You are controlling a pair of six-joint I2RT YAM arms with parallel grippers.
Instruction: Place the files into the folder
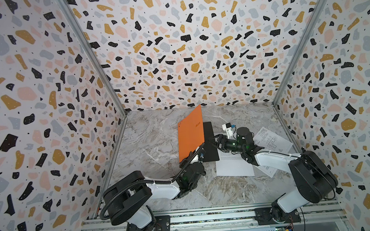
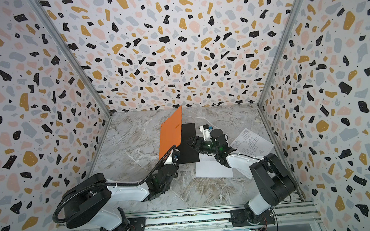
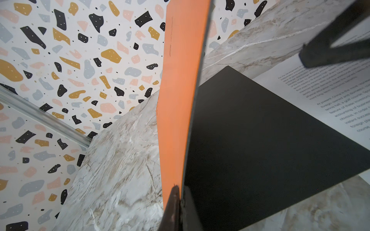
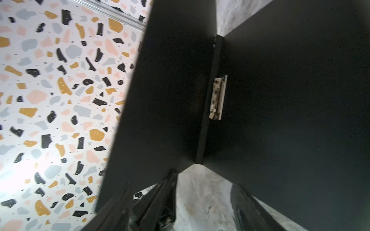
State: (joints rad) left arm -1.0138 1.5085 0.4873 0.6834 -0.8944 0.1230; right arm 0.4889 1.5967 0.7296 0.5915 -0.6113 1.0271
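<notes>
The robot's left gripper has the raised orange cover point(image 1: 191, 132) standing between it and the metal clip point(image 4: 218, 97), so it needs to put the cover down flat first and then reach for the clip.
The folder stands open in mid-table. Its orange cover point(image 1: 191, 135) point(image 2: 171, 134) point(image 3: 180, 80) is tilted up, and its black inside point(image 1: 208, 130) point(image 2: 188, 131) point(image 3: 260, 140) point(image 4: 290, 100) lies flat, with a metal clip point(image 4: 218, 96) at the spine. My left gripper point(image 1: 201, 148) point(image 2: 174, 148) point(image 3: 180, 192) is shut on the cover's near corner. My right gripper point(image 1: 213, 140) point(image 2: 190, 142) point(image 4: 204, 186) hovers open over the black inside's right edge, holding nothing. Both files lie to the right: the text sheet point(image 1: 234, 166) point(image 2: 213, 168) point(image 3: 330, 96) and the drawing sheet point(image 1: 272, 140) point(image 2: 251, 141), each partly under my right arm.
The marble tabletop point(image 1: 150, 145) is boxed in by terrazzo-patterned walls point(image 1: 186, 53) at the left, back and right. Aluminium rails point(image 1: 209, 217) carrying both arm bases run along the front edge.
</notes>
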